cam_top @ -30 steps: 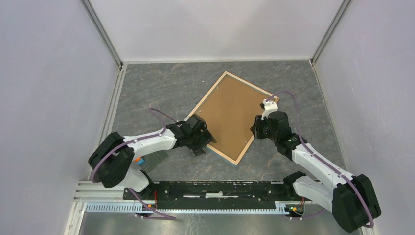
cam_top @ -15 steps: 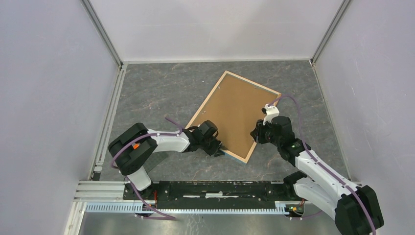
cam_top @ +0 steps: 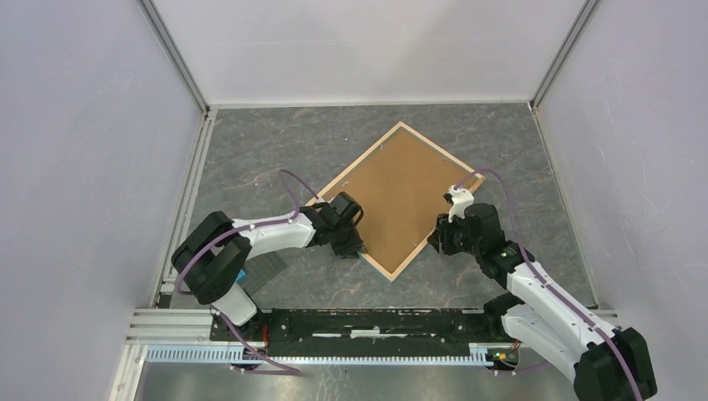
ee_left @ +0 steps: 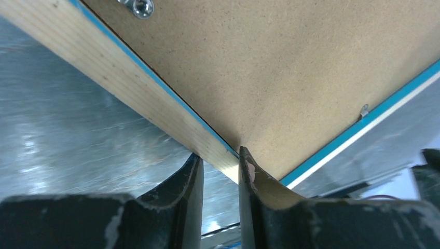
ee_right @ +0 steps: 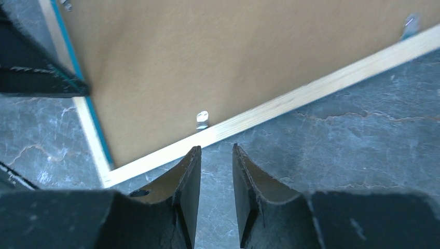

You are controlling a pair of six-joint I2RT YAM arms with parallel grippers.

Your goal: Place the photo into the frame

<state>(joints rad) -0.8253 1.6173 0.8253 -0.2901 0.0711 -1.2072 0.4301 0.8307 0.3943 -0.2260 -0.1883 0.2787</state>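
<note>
The frame [cam_top: 399, 199] is lying at a slant like a diamond, so next I turn it square. My left gripper should take its rail again and my right gripper should take the opposite rail [cam_top: 442, 150].
The frame [cam_top: 357, 162] lies back-up on the grey table, turned like a diamond, with the brown backing board [cam_top: 401, 196] filling its middle. My left gripper [cam_top: 355, 245] is shut on the frame's near-left wooden rail [ee_left: 129, 78], which sits between the fingers [ee_left: 243, 161] by the near corner. My right gripper [cam_top: 441, 238] is at the near-right rail [ee_right: 311, 88]. Its jaws stand slightly apart with only table between them, the tips just short of the wood. The photo is hidden.
Small metal tabs [ee_right: 202, 119] hold the backing board [ee_right: 207, 57] in place. Grey cage walls close in the left, right and far sides. A small blue and orange object [cam_top: 240, 274] lies by the left arm's base. The arms' mounting rail [cam_top: 367, 322] runs along the near edge.
My left gripper has closed on the frame's near-left rail. The frame has turned a little, its near corner shifting left. The right gripper stays at the near-right rail, jaws opening.
</note>
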